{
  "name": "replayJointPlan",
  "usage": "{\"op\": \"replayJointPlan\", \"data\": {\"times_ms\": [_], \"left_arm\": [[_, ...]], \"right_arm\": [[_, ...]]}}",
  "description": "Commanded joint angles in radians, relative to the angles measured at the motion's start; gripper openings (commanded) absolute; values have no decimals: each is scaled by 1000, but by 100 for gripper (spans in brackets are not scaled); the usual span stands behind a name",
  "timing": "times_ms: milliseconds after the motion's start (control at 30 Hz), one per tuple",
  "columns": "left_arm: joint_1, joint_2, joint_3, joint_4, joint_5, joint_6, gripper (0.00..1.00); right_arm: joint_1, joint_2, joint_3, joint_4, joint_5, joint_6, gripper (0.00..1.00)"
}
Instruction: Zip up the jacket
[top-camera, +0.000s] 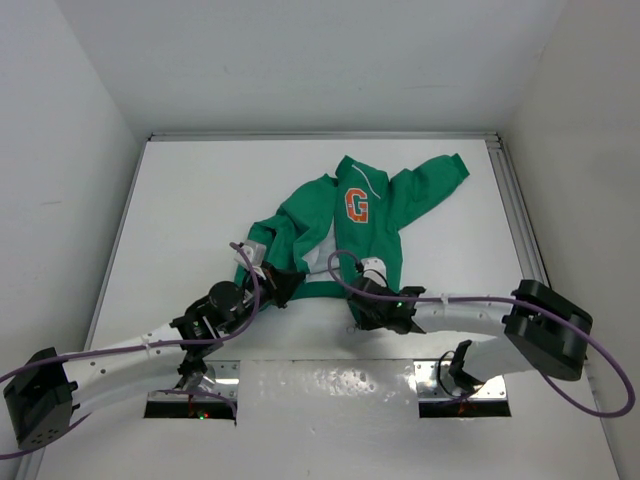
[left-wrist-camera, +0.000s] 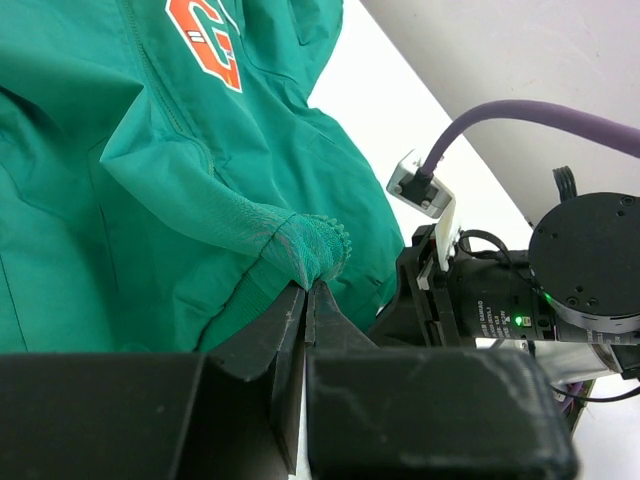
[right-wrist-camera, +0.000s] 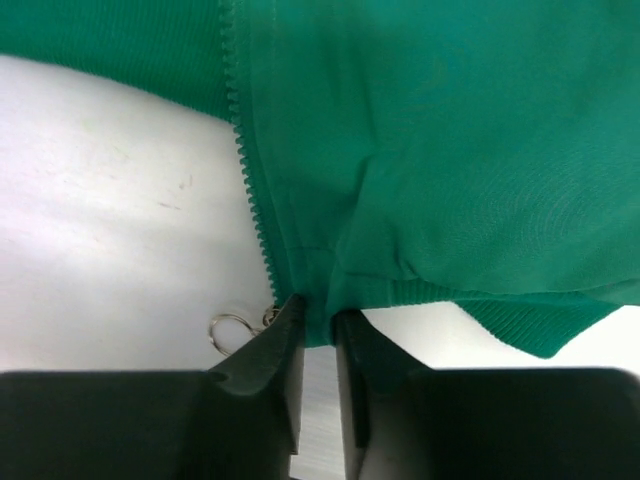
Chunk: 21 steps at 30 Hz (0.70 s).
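Observation:
The ribbed edge in my left gripper is away from the low metal ring, so my right gripper should lift the hem and my left gripper should meet it.
The bright-green jacket lies spread near the table's middle, its orange "G" facing up. My left gripper sits at the jacket's lower left; in the left wrist view this gripper is shut on a bunched ribbed edge. My right gripper is at the bottom hem. In the right wrist view that gripper is shut on the hem, just right of the zipper teeth. A small metal ring lies beside its left finger.
White walls enclose the white table on three sides, and a metal rail runs along the right. Purple cables loop over both arms. The right arm's wrist stands close beside the left gripper.

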Motion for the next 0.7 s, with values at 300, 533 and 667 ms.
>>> {"op": "replayJointPlan", "data": {"times_ms": [300,533,667], "left_arm": [[3,35,14,58,28,-15,0],[3,47,43,41,36,-54,0],[3,64,112,-34,36,-84,0]], "right_arm": [[8,-104,-119,219,-65,20,0],[8,-327,-240,587,-54,-20,0],[8,-468,-335,844,-22,-77,0]]}}
